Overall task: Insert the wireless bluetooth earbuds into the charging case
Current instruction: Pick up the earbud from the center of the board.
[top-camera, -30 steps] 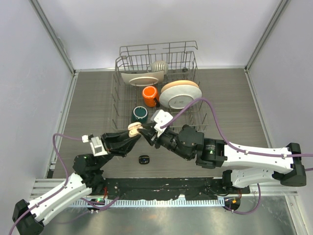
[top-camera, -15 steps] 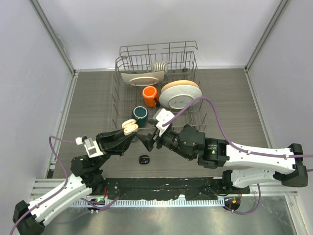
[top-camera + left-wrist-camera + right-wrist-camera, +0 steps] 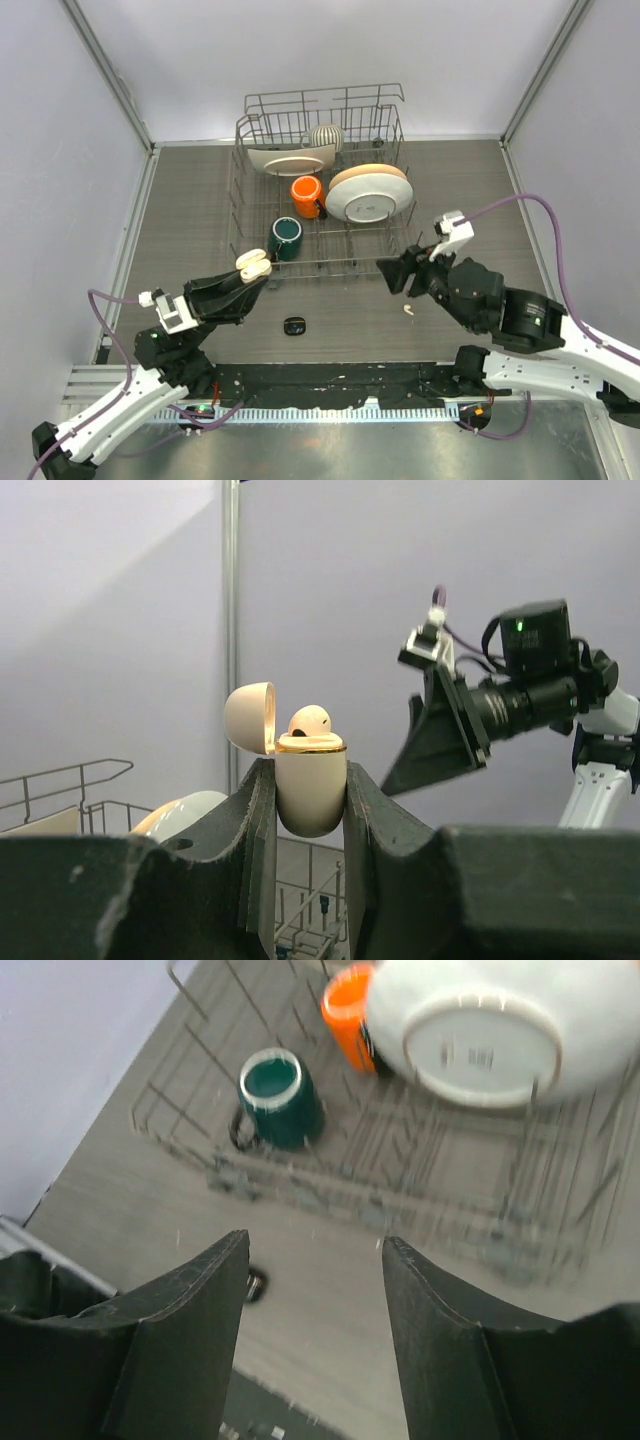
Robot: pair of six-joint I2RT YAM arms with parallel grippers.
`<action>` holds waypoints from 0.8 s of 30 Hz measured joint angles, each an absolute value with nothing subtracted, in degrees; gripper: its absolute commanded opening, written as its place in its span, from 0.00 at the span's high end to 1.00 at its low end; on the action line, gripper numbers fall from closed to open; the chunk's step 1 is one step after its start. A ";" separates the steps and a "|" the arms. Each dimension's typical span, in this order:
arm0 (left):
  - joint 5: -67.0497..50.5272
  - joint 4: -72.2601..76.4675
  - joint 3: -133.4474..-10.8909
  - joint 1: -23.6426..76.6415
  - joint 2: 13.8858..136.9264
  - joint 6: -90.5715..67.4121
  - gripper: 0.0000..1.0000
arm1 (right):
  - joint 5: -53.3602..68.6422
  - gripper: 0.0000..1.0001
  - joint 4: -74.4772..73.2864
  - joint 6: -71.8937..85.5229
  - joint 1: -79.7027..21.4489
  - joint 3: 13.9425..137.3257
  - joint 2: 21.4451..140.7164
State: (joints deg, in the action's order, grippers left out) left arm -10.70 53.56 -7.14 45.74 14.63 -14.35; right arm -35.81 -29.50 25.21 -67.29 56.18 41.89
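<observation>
The loose cream-white earbud (image 3: 408, 309) is clear of the wire dish rack. My open right gripper keeps going down until its fingers are on both sides of the earbud and close.
My left gripper (image 3: 250, 268) is shut on a cream-white charging case (image 3: 253, 264) and holds it upright above the table. In the left wrist view the case (image 3: 311, 795) sits between my fingers, its lid (image 3: 249, 717) is open to the left, and one cream-white earbud (image 3: 310, 720) rests in it. Another cream-white earbud (image 3: 408, 310) lies on the table below my right gripper (image 3: 390, 273). That gripper is open, empty and well right of the case; it also shows in its own wrist view (image 3: 312, 1245). I cannot make out any black earbuds.
A small black case (image 3: 293, 326) lies on the table near the front; it also shows in the right wrist view (image 3: 256, 1282). A wire dish rack (image 3: 243, 200) behind holds a green mug (image 3: 286, 234), an orange mug (image 3: 306, 191), a white bowl (image 3: 368, 192) and a plate (image 3: 290, 159).
My right gripper has pulled away from the case to the right and now stands apart from it. My left gripper has drawn back to the left with the case.
</observation>
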 measured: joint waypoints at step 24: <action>-11.70 47.31 -7.14 45.74 10.41 -14.28 1.00 | -38.81 0.39 -41.52 66.22 -61.63 22.46 39.97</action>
